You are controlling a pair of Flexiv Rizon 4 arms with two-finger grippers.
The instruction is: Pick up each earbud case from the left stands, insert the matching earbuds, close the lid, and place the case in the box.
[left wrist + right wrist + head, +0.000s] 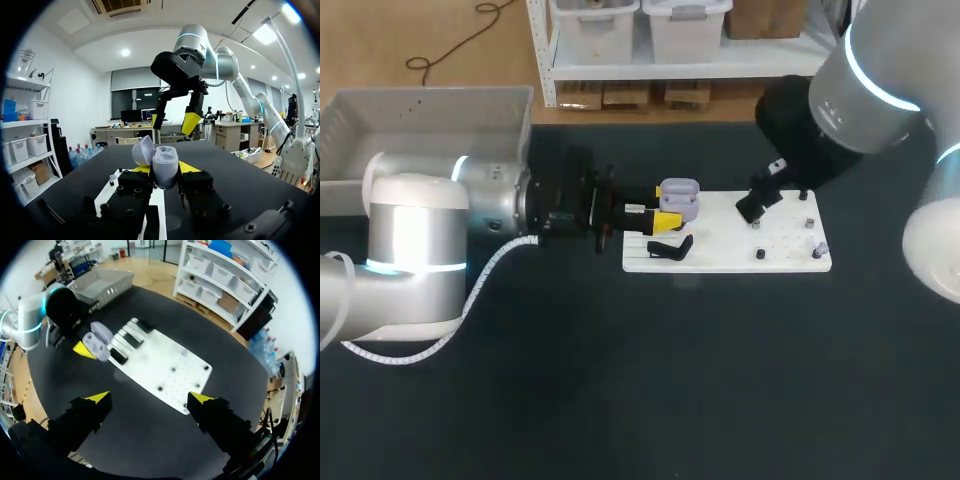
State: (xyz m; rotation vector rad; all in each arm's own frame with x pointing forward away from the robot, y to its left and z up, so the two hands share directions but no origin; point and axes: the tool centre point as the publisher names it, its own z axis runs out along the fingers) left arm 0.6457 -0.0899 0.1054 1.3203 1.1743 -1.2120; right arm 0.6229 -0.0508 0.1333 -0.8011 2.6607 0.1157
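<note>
I expect the small lavender earbud to come loose and show a hidden peg when I lift it, because it is in line with the black pegs (760, 254).
A lavender earbud case (680, 198) with its lid up sits between the yellow fingertips of my left gripper (665, 218), which is shut on it over the left end of the white board (720, 240). In the left wrist view the case (164, 167) stands upright between the fingers, lid (142, 150) tipped back. My right gripper (760, 200) hangs open above the board's right half, empty, well apart from the case (97, 345). From its own wrist, the right gripper (150, 400) looks down on the board (165, 360). Ahead of the case, the right gripper (175, 121) hangs in the air.
A black stand (670, 248) sits on the board's left end, just in front of the held case. Several small pegs or pieces (760, 253) dot the board's right half. A grey box (420, 120) stands at the table's far left corner.
</note>
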